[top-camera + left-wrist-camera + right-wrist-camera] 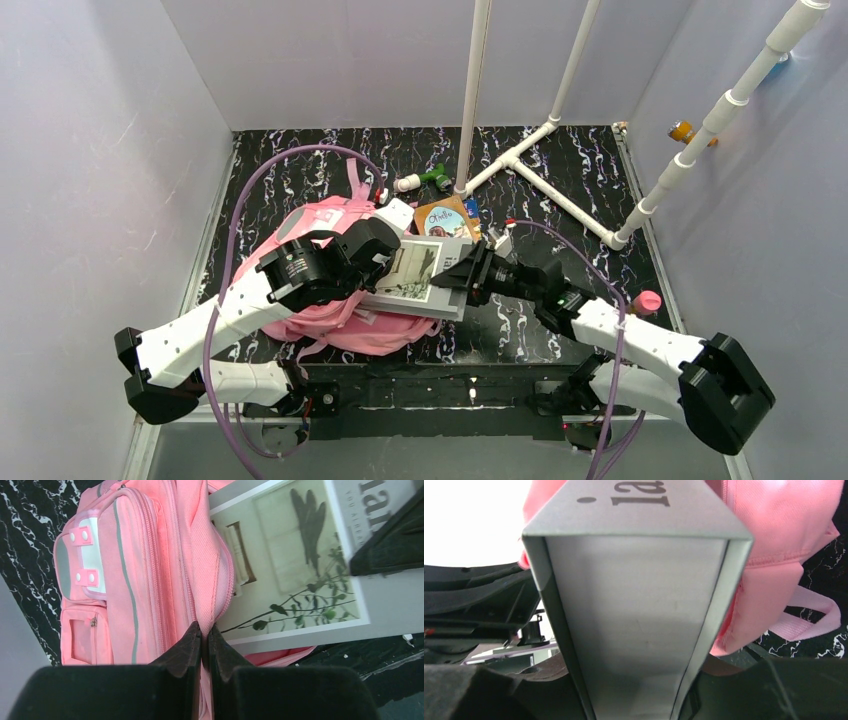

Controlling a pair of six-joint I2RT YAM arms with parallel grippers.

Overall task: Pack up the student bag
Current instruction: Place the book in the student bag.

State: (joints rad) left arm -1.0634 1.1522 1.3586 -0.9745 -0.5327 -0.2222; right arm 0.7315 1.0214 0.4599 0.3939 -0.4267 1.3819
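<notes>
The robot's right gripper should push next until the bag holds the book, as the grey book's far end (241, 560) is inside the bag's opening (224, 589) beside the lifted fold.
The pink student bag (345, 328) lies on the black marbled table, left of centre. My left gripper (388, 256) is shut on a fold of the bag's fabric at the edge of its opening (210, 580); its tips (205, 630) pinch the pink cloth. My right gripper (464, 277) is shut on the edge of a grey book (420, 272) with a plant picture on its cover (295, 555). The book is held up, its far end at the bag's opening beside the lifted fold. In the right wrist view the book (634, 605) fills the gap between the jaws, with the bag (774, 540) behind it.
A small illustrated book (445, 218) and a green-and-white object (425, 180) lie behind the bag. A white pipe frame (540, 170) stands at the back and right. A pink-capped item (647, 300) sits at the right edge. Grey walls enclose the table.
</notes>
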